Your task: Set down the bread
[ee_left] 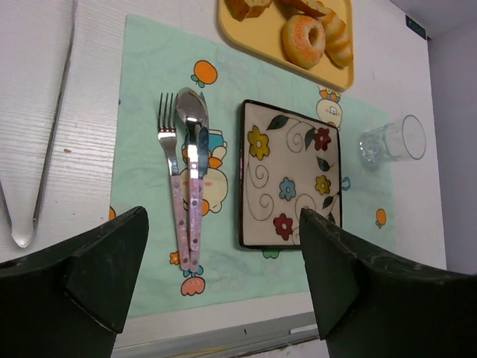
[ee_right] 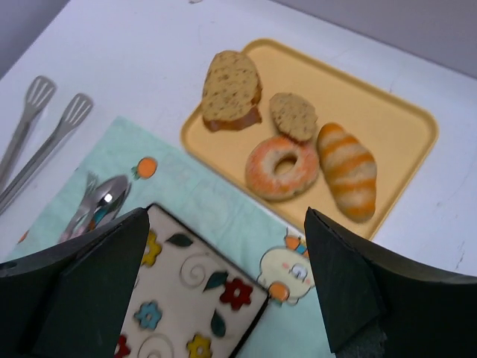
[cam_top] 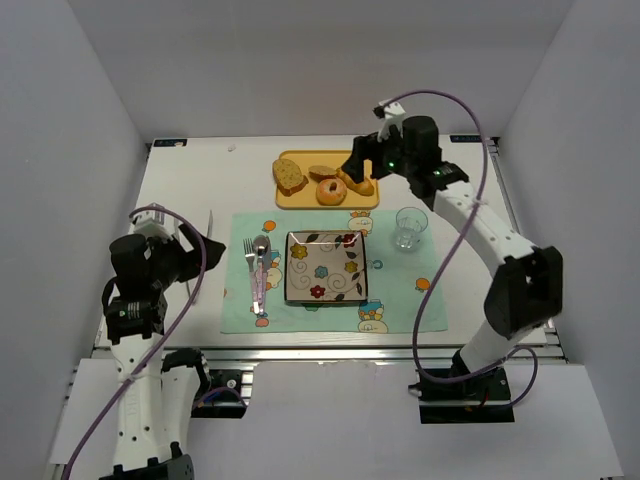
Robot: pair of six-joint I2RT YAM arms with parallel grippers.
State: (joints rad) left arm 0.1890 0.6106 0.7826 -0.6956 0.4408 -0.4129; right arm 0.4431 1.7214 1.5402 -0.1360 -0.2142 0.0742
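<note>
The tongs [cam_top: 197, 288] lie next to the robot's left gripper and far from its right gripper, so next the left gripper picks up the tongs first to pinch the large slice [cam_top: 289, 176].
Two bread slices lie on a yellow tray [cam_top: 300, 200] at the back of the table: a large slice [cam_top: 290, 175] and a small slice [cam_top: 322, 172]. In the right wrist view the large slice [ee_right: 231, 89] and the small slice [ee_right: 293, 116] lie side by side at the tray's far left. My right gripper [cam_top: 362, 165] hovers open and empty above the tray's right end, its jaws [ee_right: 226, 216] wide apart. My left gripper [cam_top: 200, 250] is open and empty at the left of the placemat; its jaws [ee_left: 222, 216] stand wide apart.
A ring doughnut [ee_right: 282, 165] and a croissant [ee_right: 347, 170] share the tray. A square flowered plate [cam_top: 326, 266] lies on a green placemat [cam_top: 400, 290], with a fork and spoon [cam_top: 258, 270] to its left and a glass [cam_top: 409, 228] to its right. Metal tongs [ee_left: 45, 149] lie left of the mat.
</note>
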